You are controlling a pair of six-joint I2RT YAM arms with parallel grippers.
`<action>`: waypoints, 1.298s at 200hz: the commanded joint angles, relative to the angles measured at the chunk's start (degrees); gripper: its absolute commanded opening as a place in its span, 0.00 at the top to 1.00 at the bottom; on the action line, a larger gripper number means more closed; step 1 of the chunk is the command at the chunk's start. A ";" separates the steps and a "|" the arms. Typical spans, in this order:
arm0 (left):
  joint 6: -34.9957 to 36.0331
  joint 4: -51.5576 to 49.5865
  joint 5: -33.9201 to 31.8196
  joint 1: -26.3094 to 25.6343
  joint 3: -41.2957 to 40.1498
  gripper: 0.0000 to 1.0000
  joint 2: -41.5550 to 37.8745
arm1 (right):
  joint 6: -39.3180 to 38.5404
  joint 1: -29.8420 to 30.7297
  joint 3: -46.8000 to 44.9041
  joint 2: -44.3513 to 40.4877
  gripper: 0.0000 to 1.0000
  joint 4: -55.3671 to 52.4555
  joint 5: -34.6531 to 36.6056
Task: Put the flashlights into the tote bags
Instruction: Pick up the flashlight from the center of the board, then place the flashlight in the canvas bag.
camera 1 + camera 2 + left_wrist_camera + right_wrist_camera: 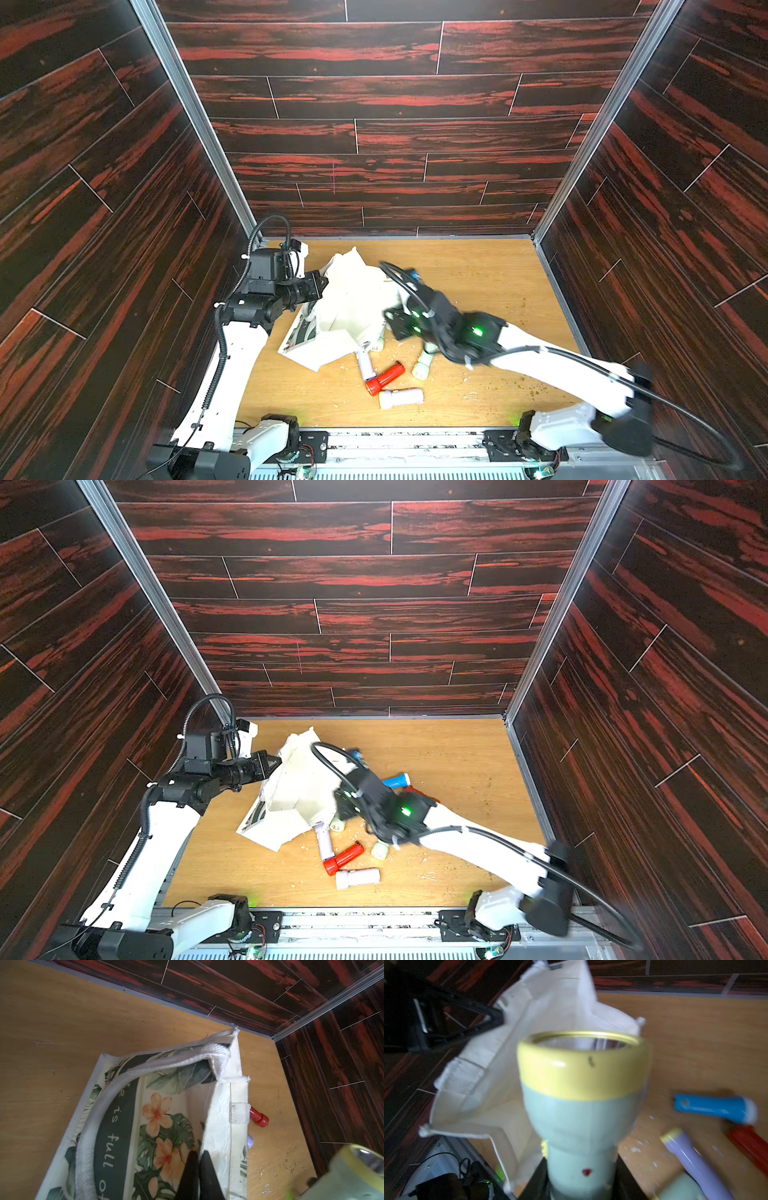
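Note:
My right gripper should next carry the flashlight across and into the tote bag, since the pale green flashlight [584,1072] is still outside the tote bag's wide opening [352,300].
The off-white tote bag [353,307] [299,791] lies at mid-left of the wooden table, its flower print and lettering showing in the left wrist view [162,1126]. My left gripper [322,286] [198,1154] is shut on the bag's upper edge and holds it raised. My right gripper [395,320] [581,1167] is shut on a pale green flashlight with a yellow rim [583,1105], head toward the bag's mouth. Loose flashlights lie in front of the bag: a red one [385,377], a lilac one [365,365], a white one [401,398] and a cream one [422,368]. A blue one [397,780] lies behind the right arm.
Dark red plank walls [665,249] close in the table on three sides. A metal rail [415,440] with both arm bases runs along the front edge. Crumbs and white flecks [536,388] dot the right side. Another red flashlight [258,1116] lies to the right of the bag, beside the blue one.

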 commanded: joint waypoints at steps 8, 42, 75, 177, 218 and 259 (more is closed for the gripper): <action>-1.86 5.52 2.64 -0.16 -1.36 1.00 -2.52 | -2.63 -2.44 6.50 8.19 1.00 3.40 -9.05; -2.69 6.85 2.98 -0.25 -2.55 1.00 -3.05 | -2.18 -2.42 15.62 17.92 1.00 -1.44 -8.37; -3.16 8.04 2.84 -0.24 -3.53 1.00 -3.59 | -0.03 -3.41 19.95 23.86 1.00 -2.78 -10.39; -8.41 15.12 6.44 -0.25 -6.08 1.00 -4.39 | 12.56 -4.52 28.21 35.79 1.00 -3.47 -16.26; -9.37 16.43 8.12 -0.25 -6.60 1.00 -4.21 | 16.39 -4.51 31.90 40.22 1.00 -3.36 -20.31; -9.44 16.79 8.30 -0.25 -6.90 1.00 -3.95 | 20.75 -4.47 34.91 44.08 1.00 -6.90 -19.42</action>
